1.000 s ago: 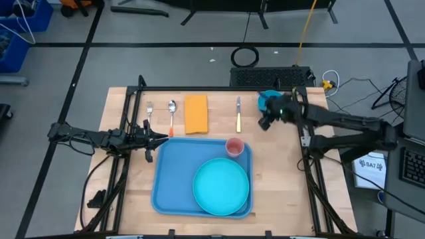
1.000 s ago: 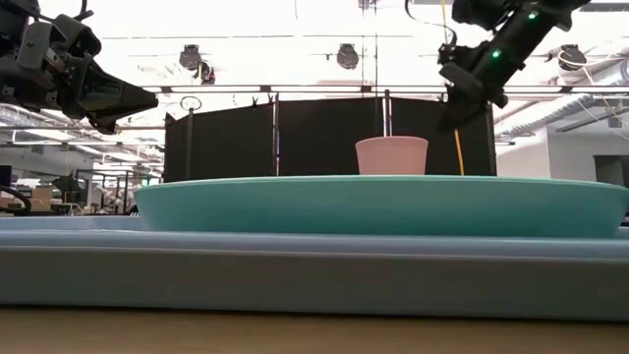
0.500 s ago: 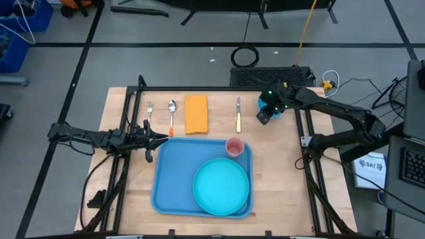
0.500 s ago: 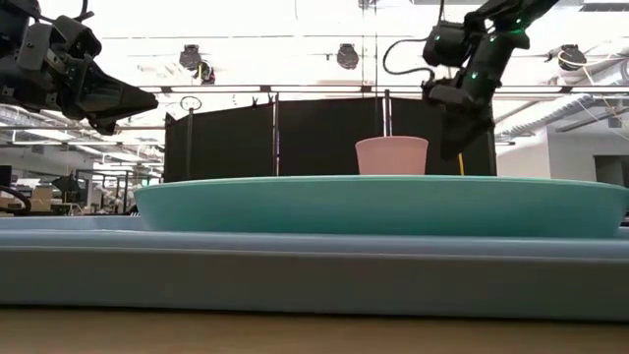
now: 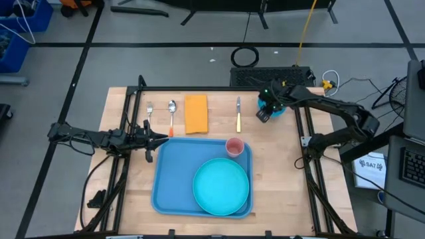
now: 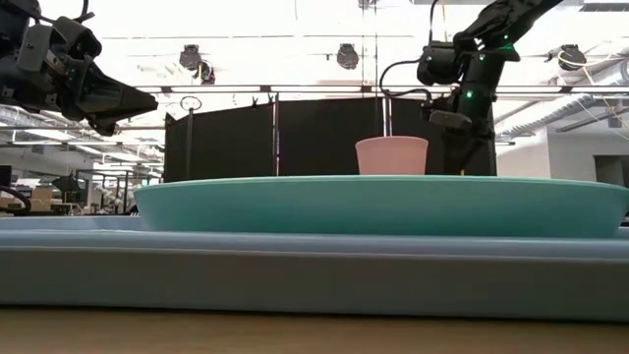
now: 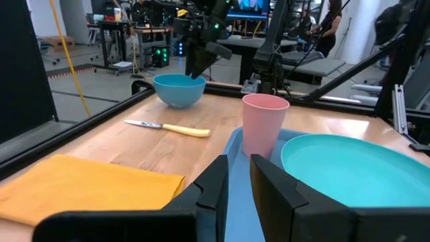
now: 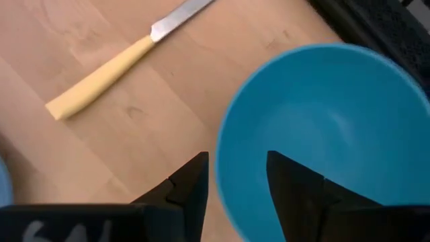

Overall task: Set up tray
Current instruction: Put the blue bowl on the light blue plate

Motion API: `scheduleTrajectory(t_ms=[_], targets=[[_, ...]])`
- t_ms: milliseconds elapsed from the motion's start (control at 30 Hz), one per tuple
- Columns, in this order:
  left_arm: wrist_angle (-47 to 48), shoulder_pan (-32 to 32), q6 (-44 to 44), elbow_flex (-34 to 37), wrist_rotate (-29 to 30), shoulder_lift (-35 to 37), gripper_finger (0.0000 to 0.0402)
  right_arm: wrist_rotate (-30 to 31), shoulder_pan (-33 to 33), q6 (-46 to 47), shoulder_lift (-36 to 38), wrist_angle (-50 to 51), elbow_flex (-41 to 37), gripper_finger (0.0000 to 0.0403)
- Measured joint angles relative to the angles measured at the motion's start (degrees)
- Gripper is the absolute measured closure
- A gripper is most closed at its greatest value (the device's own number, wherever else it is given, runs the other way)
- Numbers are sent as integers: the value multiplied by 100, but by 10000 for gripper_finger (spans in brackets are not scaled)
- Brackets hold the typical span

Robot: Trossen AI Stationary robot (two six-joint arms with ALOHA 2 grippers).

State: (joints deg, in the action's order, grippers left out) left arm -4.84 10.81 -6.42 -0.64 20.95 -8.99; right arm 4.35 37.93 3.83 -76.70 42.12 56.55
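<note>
I go on lowering my right gripper until its open fingers are on both sides of the bowl's side (image 8: 230,208) before I close them, because the blue bowl's rim (image 8: 218,167) runs through the gap between them.
The large blue tray (image 5: 171,178) lies near the table's near edge. It carries the round turquoise plate (image 5: 221,186) and, in its far right corner, an upright pink cup (image 5: 234,146). My right gripper (image 5: 263,115) points down at the near left rim of a blue bowl (image 5: 274,99) on the table's far right. It is open, and in the right wrist view (image 8: 237,161) one finger stands over the bowl (image 8: 316,121) and one outside its rim. My left gripper (image 5: 159,138) waits off the tray's far left corner with a narrow gap between its fingers (image 7: 238,165).
Along the far side of the table lie a fork (image 5: 150,109), a spoon (image 5: 172,109), an orange napkin (image 5: 196,113) and a yellow-handled knife (image 5: 238,114). The knife (image 8: 107,70) is just left of the bowl. Black frame rails run along the table's edges.
My right gripper has swung a little toward the far edge and come down beside the blue bowl, tipping until it points down at the rim. The left arm and everything on the tray have kept still.
</note>
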Motion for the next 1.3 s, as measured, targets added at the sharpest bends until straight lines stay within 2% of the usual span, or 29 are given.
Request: scheduleTrajectory(t_ms=[600, 733, 800, 900, 967, 1133, 1233, 1300], targets=[[31, -1, -9, 0, -2, 0, 334, -150, -13, 110, -751, -8, -4, 262], [33, 0, -8, 0, -2, 0, 334, 39, -13, 107, -878, -92, -4, 269], [33, 0, -7, 0, -2, 0, 334, 239, -13, 72, -875, -106, -4, 287], [33, 0, -4, 0, -2, 0, 334, 251, -13, -99, -834, -165, -7, 362], [33, -1, -5, 0, -2, 0, 334, 172, -25, -247, -753, -233, -7, 390], [35, -2, -2, 0, -2, 0, 334, 150, -223, -279, -394, -567, -13, 398], [35, -2, 4, 0, -2, 0, 334, 119, -584, -274, 76, -864, -13, 399], [35, -1, 27, 0, -2, 0, 334, -109, -860, -185, 429, -1075, -13, 400]])
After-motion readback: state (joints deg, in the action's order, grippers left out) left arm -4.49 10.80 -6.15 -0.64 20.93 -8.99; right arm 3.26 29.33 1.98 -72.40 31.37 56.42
